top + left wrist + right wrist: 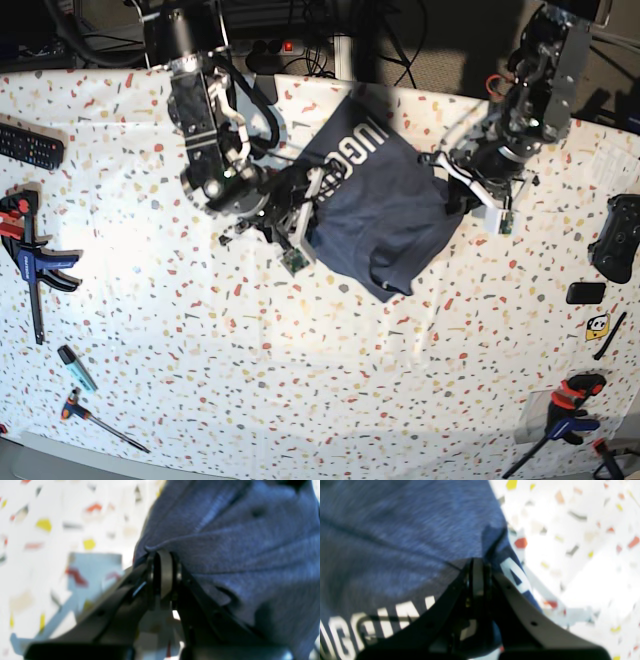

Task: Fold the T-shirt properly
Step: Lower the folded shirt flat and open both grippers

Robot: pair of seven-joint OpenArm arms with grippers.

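My grippers should turn the T-shirt square (385, 190) to the table's back edge before they open, because the T-shirt's white letters (362, 148) run crooked to that edge.
The dark navy T-shirt (375, 205) hangs stretched between my two grippers above the speckled table, white block letters showing near its top left. My left gripper (447, 192), on the right of the base view, is shut on a bunched edge of the shirt (225, 542); its closed fingertips (163, 572) pinch a fold. My right gripper (305, 200), on the left of the base view, is shut on the opposite edge; in the right wrist view its closed fingertips (477, 577) clamp the cloth (395, 542) beside white letters.
A black remote (30, 147) and a red-and-black clamp (28, 250) lie at the left. A marker (76, 368) and a small tool (100, 420) lie at the front left. A game controller (615, 238), a small black item (585, 293) and another clamp (560, 420) are at the right.
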